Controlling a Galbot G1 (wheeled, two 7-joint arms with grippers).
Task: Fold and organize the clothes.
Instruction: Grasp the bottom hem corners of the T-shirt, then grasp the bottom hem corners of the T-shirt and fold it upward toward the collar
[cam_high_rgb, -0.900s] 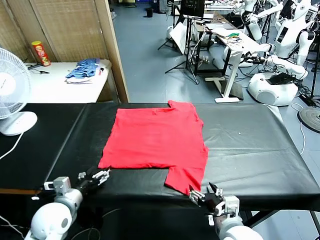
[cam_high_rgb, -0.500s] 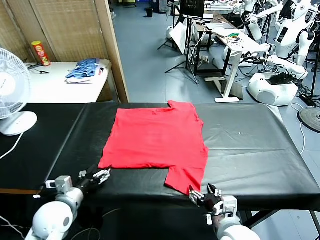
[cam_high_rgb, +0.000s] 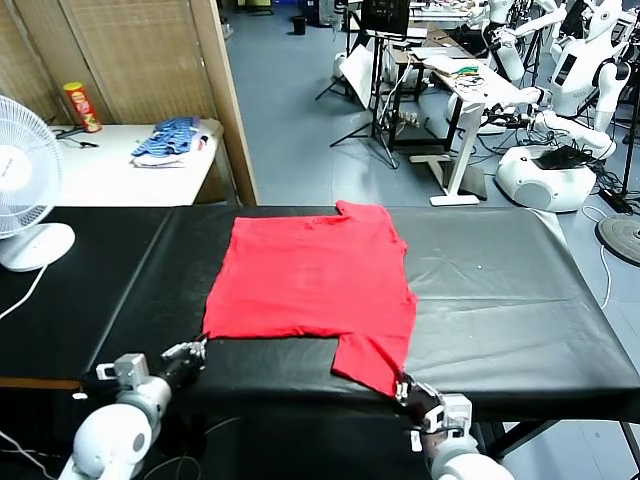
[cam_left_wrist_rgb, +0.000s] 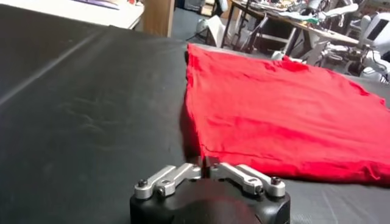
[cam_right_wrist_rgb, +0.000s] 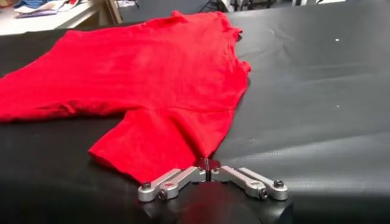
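Note:
My left gripper should lift the hem corner (cam_high_rgb: 212, 331) while my right gripper carries the near sleeve (cam_high_rgb: 370, 362) toward the far side of the table, because that sleeve sticks out past the T-shirt's body.
The bright red T-shirt (cam_high_rgb: 315, 275) lies flat on the black table (cam_high_rgb: 500, 290), plain side up, one sleeve reaching toward the near edge. My left gripper (cam_high_rgb: 197, 347) sits at the shirt's near left hem corner. In the left wrist view the gripper (cam_left_wrist_rgb: 204, 163) is shut, with the corner of the T-shirt (cam_left_wrist_rgb: 286, 115) at its tips. My right gripper (cam_high_rgb: 405, 385) is at the near sleeve's corner. In the right wrist view the gripper (cam_right_wrist_rgb: 209, 167) is shut on the tip of the sleeve of the T-shirt (cam_right_wrist_rgb: 140, 67), which is drawn to a point there.
A white fan (cam_high_rgb: 20, 180) stands on the table's far left. Behind it, a white side table (cam_high_rgb: 110, 170) carries a blue striped pile (cam_high_rgb: 170, 140) and a can (cam_high_rgb: 82, 106). A wooden partition (cam_high_rgb: 225, 100) rises beyond. Other robots and desks fill the back right.
Both grippers were open a second ago and have shut at the shirt's corners. The left one has come down slightly, and the sleeve tip now stretches toward the right gripper.

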